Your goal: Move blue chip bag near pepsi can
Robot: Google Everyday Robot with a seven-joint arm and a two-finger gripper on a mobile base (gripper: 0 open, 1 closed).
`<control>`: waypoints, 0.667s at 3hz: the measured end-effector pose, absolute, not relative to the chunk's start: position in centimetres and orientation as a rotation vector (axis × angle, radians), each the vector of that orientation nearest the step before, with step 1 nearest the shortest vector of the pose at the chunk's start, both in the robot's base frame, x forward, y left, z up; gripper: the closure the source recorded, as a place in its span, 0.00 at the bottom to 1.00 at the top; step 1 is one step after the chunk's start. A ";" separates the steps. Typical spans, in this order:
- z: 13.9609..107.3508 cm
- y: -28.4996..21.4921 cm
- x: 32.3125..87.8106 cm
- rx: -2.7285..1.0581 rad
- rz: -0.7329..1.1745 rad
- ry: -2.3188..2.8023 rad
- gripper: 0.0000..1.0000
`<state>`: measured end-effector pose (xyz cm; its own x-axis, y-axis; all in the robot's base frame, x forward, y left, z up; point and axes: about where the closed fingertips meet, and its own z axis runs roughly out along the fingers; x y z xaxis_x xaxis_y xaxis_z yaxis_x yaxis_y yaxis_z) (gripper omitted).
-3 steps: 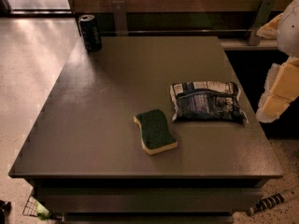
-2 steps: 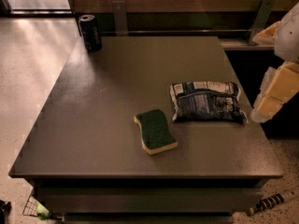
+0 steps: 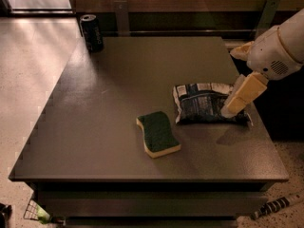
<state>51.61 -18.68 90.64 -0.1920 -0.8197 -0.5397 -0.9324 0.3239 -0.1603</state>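
My gripper is going to lift the blue chip bag (image 3: 211,103), and the bag should then bunch up at my gripper while the bag's loose end spreads out, because the bag's printed side (image 3: 198,100) is loosely wrinkled.
The blue chip bag (image 3: 205,103) lies flat on the right part of the dark table (image 3: 104,127), its white print facing up. The pepsi can (image 3: 91,32) stands upright at the table's far left corner, far from the bag. My gripper (image 3: 231,82) comes in from the right, above the bag's right end. Its cream fingers (image 3: 246,94) stand apart, open and empty; the lower one points down over the bag's right edge, and I cannot tell whether it touches the bag.
A green-and-yellow sponge (image 3: 157,133) lies on the table just in front of and to the left of the bag. A low wall with metal brackets (image 3: 120,15) runs behind the table. Pale floor lies to the left.
My gripper has moved left from the table's right edge to over the bag's right end. The bag, can and sponge have not moved.
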 end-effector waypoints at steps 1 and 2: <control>87.9 -16.7 53.3 -1.514 0.364 2.030 0.00; 84.2 -14.9 54.0 -1.529 0.378 2.062 0.02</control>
<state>54.05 -14.91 84.21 -0.2101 -0.7925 -0.5726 -0.9440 0.3168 -0.0921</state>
